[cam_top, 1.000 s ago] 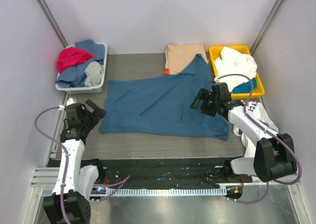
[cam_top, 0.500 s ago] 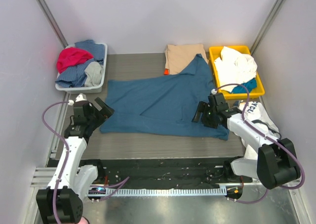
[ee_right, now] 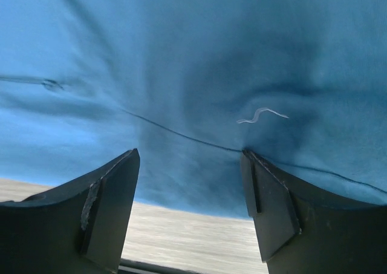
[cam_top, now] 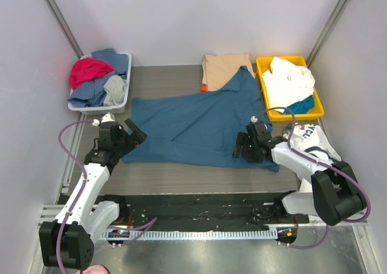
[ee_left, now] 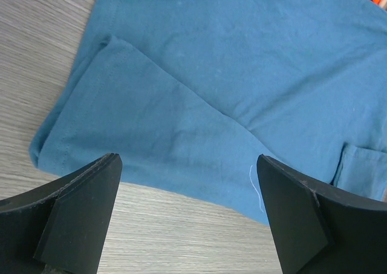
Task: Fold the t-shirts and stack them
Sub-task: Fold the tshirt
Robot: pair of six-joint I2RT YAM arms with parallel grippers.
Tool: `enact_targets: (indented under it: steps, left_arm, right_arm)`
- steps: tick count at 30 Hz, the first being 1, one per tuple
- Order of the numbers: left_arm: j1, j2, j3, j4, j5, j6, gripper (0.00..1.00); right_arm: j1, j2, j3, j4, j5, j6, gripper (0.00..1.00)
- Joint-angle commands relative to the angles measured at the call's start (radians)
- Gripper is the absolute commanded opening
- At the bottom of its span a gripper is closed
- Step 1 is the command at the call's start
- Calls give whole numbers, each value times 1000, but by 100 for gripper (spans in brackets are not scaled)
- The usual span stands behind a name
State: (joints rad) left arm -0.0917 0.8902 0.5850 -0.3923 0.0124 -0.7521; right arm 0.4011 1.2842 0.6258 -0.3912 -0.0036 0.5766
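Note:
The blue t-shirt's near hem [cam_top: 140, 159] runs at a slant away toward my left gripper, so my right gripper should go to the hem's middle [cam_top: 196, 158] and pull the t-shirt closer before folding.
A large dark teal-blue t-shirt [cam_top: 199, 126] lies spread across the middle of the table. One sleeve reaches back over a folded tan-beige t-shirt [cam_top: 224, 67], and a sliver of orange t-shirt [cam_top: 204, 88] shows under that one. My left gripper [cam_top: 130, 140] is open at the blue shirt's near-left corner. In the left wrist view the blue shirt [ee_left: 211, 74] has its hem between the spread fingers [ee_left: 78, 207]. My right gripper [cam_top: 239, 147] is open, low over the shirt's near-right hem. In the right wrist view the cloth [ee_right: 199, 62] sits just beyond the fingertips [ee_right: 272, 201].
A grey bin [cam_top: 97, 109] of red, blue and grey clothes stands at the back left. A yellow bin [cam_top: 262, 65] holding white and blue cloth stands at the back right. A white printed garment [cam_top: 314, 138] lies beside the right arm.
My left gripper has moved right to the blue shirt's near-left corner. My right gripper has come down and towards me, to the shirt's near hem. Both stay open.

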Motion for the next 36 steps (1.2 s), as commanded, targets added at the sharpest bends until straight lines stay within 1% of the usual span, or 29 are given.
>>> enact_targets:
  steps: [1, 6, 13, 17, 20, 24, 26, 28, 31, 35, 36]
  left_arm:
    - [-3, 1, 1, 50, -42, -1, 99]
    - [-3, 16, 6, 56, -45, -1, 100]
    - [-3, 16, 22, 43, -63, 0, 100]
    - [-3, 10, 29, 33, -77, 3, 100]
    - [-3, 3, 30, 26, -83, 3, 100]
    - [-2, -20, 32, 4, -95, 3, 100]
    - [-3, -33, 32, 1, -100, 7, 100]
    - [-2, -43, 35, -2, -95, 10, 100]
    - [-2, -40, 44, -5, -88, 20, 100]
    - [-3, -37, 61, -17, -91, 27, 100]
    - [-3, -39, 61, -17, -91, 27, 100]
  right_arm:
    - [16, 7, -58, 37, 59, -11, 76]
    - [44, -23, -86, 3, 68, 37, 75]
    - [111, -101, -84, -147, 112, 158, 73]
    - [127, -166, -86, -242, 140, 187, 73]
    - [159, -210, -90, -267, 116, 235, 73]
    - [186, -246, -49, -321, 137, 272, 73]
    - [188, -276, -28, -316, 142, 275, 73]
    - [191, -286, -3, -256, 120, 264, 74]
    - [193, -249, 34, -152, 88, 244, 74]
    - [232, -96, 136, -71, 112, 191, 74]
    - [261, -24, 187, -45, 120, 181, 74]
